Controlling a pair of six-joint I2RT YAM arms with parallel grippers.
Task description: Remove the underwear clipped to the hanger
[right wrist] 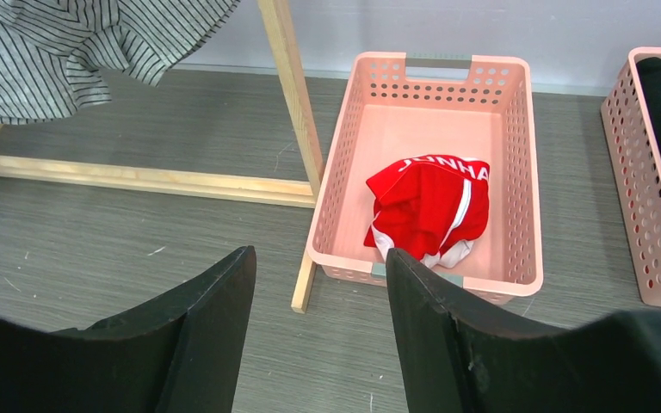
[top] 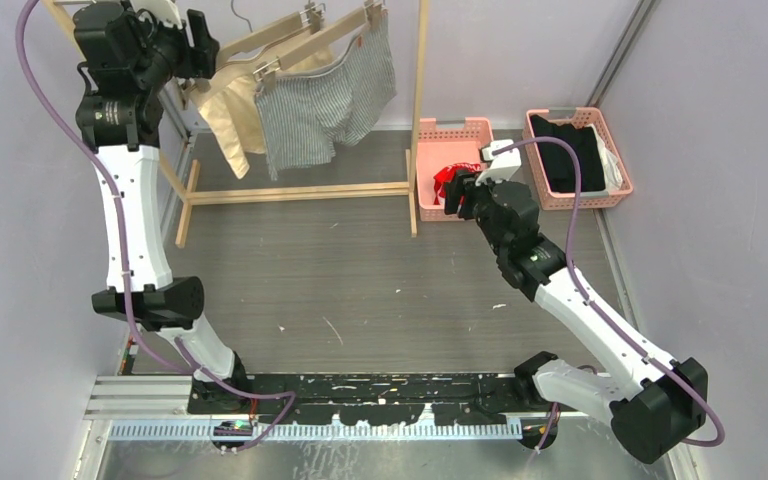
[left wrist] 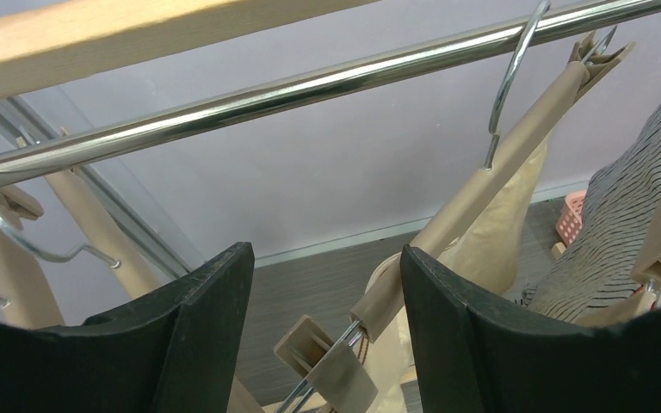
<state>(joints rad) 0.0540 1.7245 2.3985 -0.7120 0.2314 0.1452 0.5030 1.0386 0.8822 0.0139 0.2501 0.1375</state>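
The beige underwear's hanger clip (left wrist: 329, 365) is free between the open fingers, so my left gripper keeps going toward the wooden bar's end (left wrist: 379, 303) and closes there.
The beige underwear (top: 228, 120) and the grey-and-white striped boxer briefs (top: 325, 95) hang clipped to wooden hangers on the rack. In the left wrist view the beige piece (left wrist: 499, 232) and the striped piece (left wrist: 620, 232) hang to the right. My left gripper (top: 208, 45) is open high by the rail, and a hanger clip (left wrist: 331, 361) sits between its fingers without touching them. The red underwear with white trim (right wrist: 430, 206) lies in a pink basket (right wrist: 516, 172). My right gripper (right wrist: 320, 258) is open and empty over the floor, just before that basket.
The wooden rack's post (right wrist: 293, 95) and foot bar stand left of the basket. A metal rail (left wrist: 310, 86) carries the hanger hooks. A second pink basket (top: 535, 125) with black clothing stands at the far right, by the wall.
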